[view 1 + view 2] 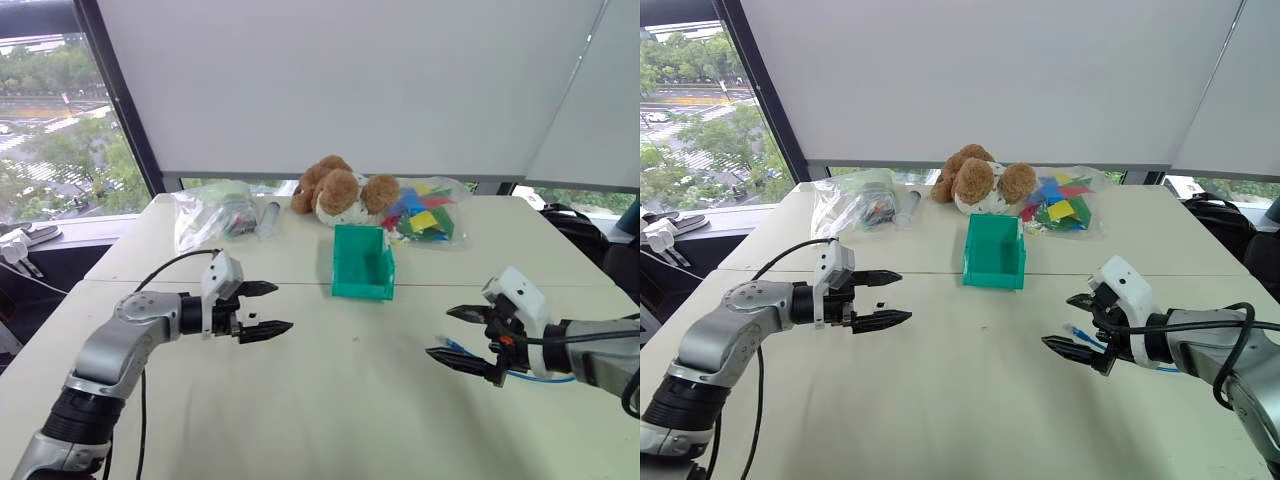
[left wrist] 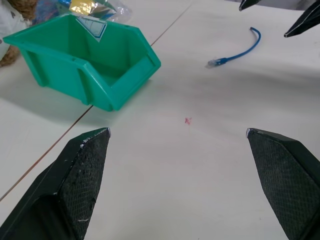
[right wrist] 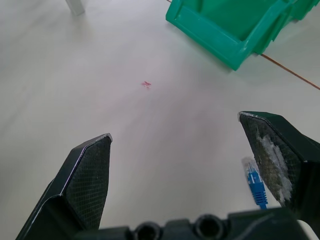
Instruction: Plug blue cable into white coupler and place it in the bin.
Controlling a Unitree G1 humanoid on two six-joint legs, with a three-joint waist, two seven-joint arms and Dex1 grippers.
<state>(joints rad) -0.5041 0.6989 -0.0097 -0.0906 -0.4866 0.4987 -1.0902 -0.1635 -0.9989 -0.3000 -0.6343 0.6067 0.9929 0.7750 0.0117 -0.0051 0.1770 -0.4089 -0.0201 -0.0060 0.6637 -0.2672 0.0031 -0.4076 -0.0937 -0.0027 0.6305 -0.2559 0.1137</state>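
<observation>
The blue cable is lying in a smooth, shallow curve (image 1: 518,375), so I expect its tail (image 1: 560,380) to stand up stiffly in an arc when I lift the plug.
The blue cable (image 2: 241,52) lies on the white table, its plug (image 3: 256,187) just beside my right gripper's fingers. My right gripper (image 1: 440,332) hovers open over that end of the cable (image 1: 530,378), with nothing between its fingers. To the left, my left gripper (image 1: 272,308) hangs open and empty above bare table, pointing toward the right one. The teal-green bin (image 1: 362,265) stands upright at the table's middle, beyond both grippers, its inside empty. The white coupler may be the small white piece at the edge of the right wrist view.
A brown stuffed dog (image 1: 335,190) sits behind the bin. A clear bag of coloured pieces (image 1: 425,212) lies to its right and another clear bag (image 1: 210,215) to its left. A small white piece (image 3: 75,6) of unclear kind shows in the right wrist view.
</observation>
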